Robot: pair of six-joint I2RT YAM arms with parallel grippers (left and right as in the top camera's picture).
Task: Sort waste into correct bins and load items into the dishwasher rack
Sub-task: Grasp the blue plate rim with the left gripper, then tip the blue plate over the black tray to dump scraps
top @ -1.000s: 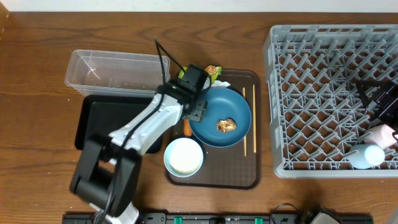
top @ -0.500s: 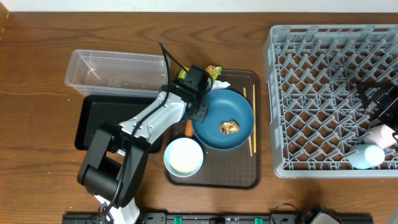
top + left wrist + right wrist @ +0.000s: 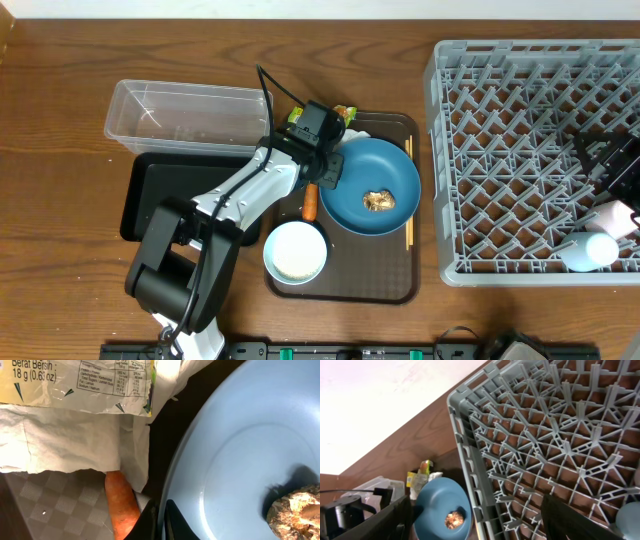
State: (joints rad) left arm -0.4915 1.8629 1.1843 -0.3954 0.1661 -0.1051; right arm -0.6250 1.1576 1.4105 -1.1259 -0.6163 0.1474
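Observation:
A brown food lump [image 3: 379, 200] is on the plate, so next my left gripper tips the lump into the black bin [image 3: 157, 200] before it gives the plate to my right gripper.
My left gripper [image 3: 324, 176] [image 3: 161, 521] is shut on the left rim of the dark-blue plate [image 3: 372, 180] [image 3: 240, 455], one finger on each side of the rim. A brown food lump [image 3: 378, 201] [image 3: 296, 512] lies on the plate. The orange carrot [image 3: 310, 203] [image 3: 122, 505] lies just left of the rim, beside a white napkin [image 3: 65, 445] and a green-yellow wrapper [image 3: 341, 114] [image 3: 80, 382]. The plate covers the middle of the chopsticks [image 3: 408, 146]. My right gripper [image 3: 603, 162] [image 3: 477, 527] hangs open over the grey dishwasher rack [image 3: 530, 150] [image 3: 545, 435], holding nothing.
A white bowl [image 3: 296, 251] sits on the dark-brown tray [image 3: 345, 285]. The clear tub [image 3: 185, 115] and the black bin [image 3: 170, 195] stand left of the tray. A pink cup [image 3: 616, 215] and a light-blue cup [image 3: 590, 250] lie in the rack's front right corner.
My left gripper closed on the plate's rim and moved right with it. The plate slid right over the chopsticks, uncovering more of the carrot. The right arm stayed still.

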